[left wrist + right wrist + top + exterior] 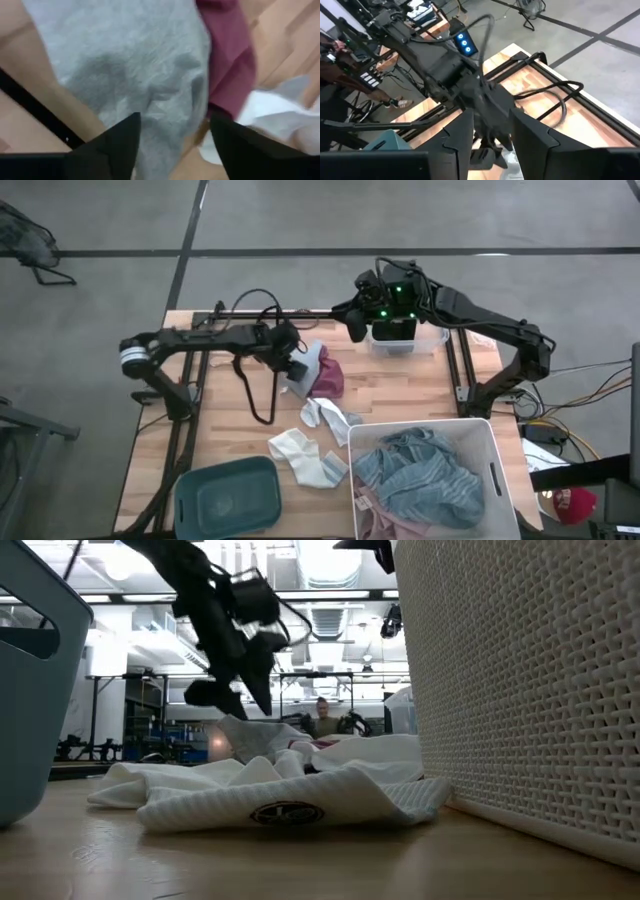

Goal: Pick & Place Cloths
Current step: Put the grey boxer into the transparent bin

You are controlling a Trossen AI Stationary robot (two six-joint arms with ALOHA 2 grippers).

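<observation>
The robot's right gripper is waiting empty next to the clear bin (pixel 430 339) and the grey cloth (pixel 307 362) is under the left gripper, so the robot should pick up the cloth and pass it across.
A grey cloth (pixel 305 375) lies on the wooden table beside a maroon cloth (pixel 331 378). My left gripper (pixel 296 366) is open just above them. In the left wrist view its fingers stand on either side of a raised fold of the grey cloth (pixel 130 65), with the maroon cloth (pixel 227 55) beyond. White socks (pixel 330 416) (pixel 300 452) lie nearer the front edge. A blue-striped cloth (pixel 415 475) and a pink one (pixel 375 522) lie in the white basket (pixel 492 442). My right gripper (pixel 355 325) is open and empty, raised over the table's far side. My left gripper (pixel 172 122) comes at the grey cloth from above with its fingers apart, and the fold (pixel 165 135) reaches up between them. I cannot tell whether the fingers touch the cloth, which lies on the table.
A green bin (pixel 225 495) stands at the front left and a clear bin (pixel 400 340) at the far edge under the right arm. A black cable (pixel 262 395) loops down from the left arm. The basket wall (pixel 530 690) fills the low view's right side.
</observation>
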